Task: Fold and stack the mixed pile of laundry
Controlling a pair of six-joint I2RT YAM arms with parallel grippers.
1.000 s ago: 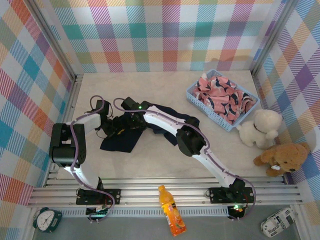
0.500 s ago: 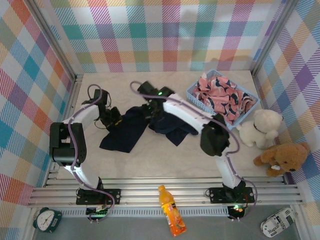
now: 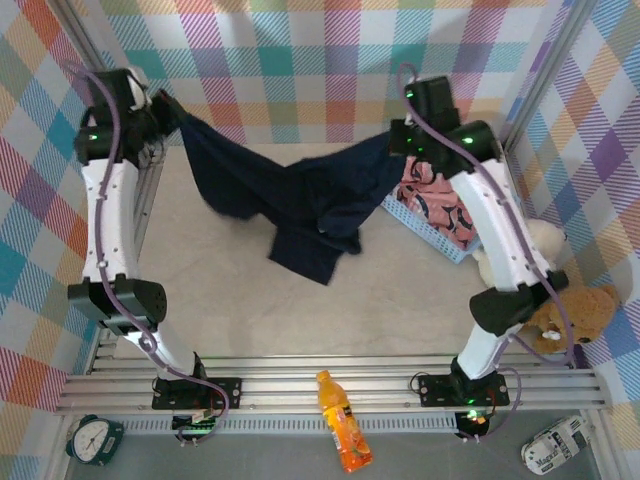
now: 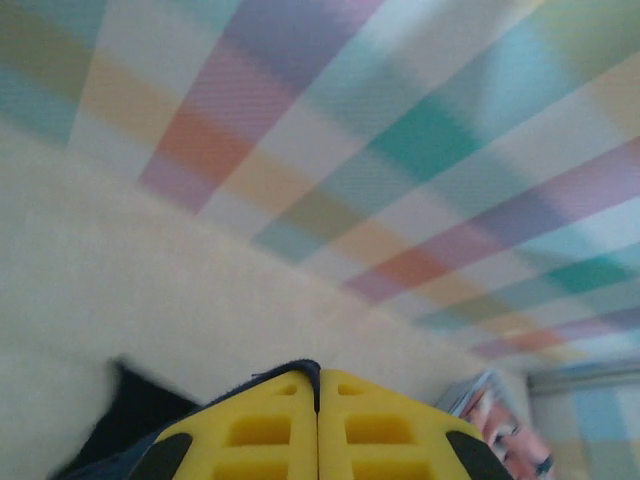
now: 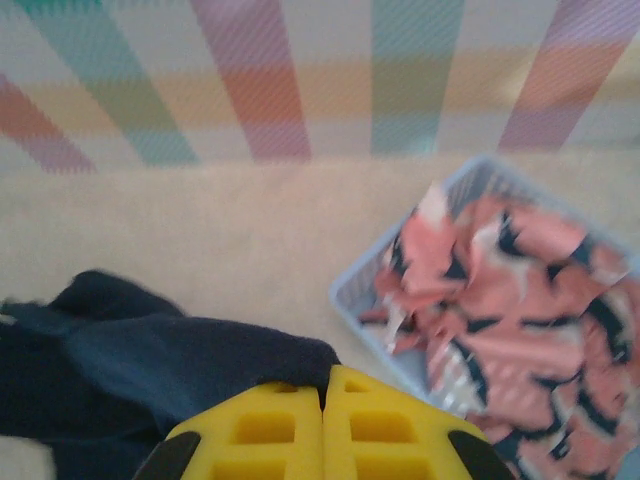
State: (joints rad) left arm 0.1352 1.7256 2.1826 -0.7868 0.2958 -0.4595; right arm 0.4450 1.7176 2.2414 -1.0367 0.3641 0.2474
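Next, I raise both ends higher and then swing them down to spread the T-shirt over the tabletop (image 3: 205, 245), because the navy T-shirt's middle (image 3: 312, 208) sags in folds between my grippers.
The dark navy T-shirt (image 3: 290, 200) hangs stretched in the air between my two raised arms, its lower part drooping toward the table. My left gripper (image 3: 176, 116) is shut on one end at the back left; in the left wrist view its yellow fingers (image 4: 260, 430) pinch a navy edge (image 4: 300, 368). My right gripper (image 3: 397, 148) is shut on the other end; the right wrist view has navy cloth (image 5: 150, 365) bunched at its fingertips (image 5: 290, 425). The pink printed garment (image 3: 440, 195) (image 5: 500, 290) lies crumpled in the light blue basket (image 3: 425, 228).
The basket stands at the back right, just beneath my right gripper. A white teddy bear (image 3: 525, 255) and a brown one (image 3: 565, 315) sit by the right wall. An orange bottle (image 3: 340, 420) and a clock (image 3: 95, 437) lie beyond the front rail. Plaid walls close in three sides.
Both arms have risen from the table and swung apart toward the back corners, lifting the T-shirt off the surface and spreading it. The right gripper closed fully on the cloth.
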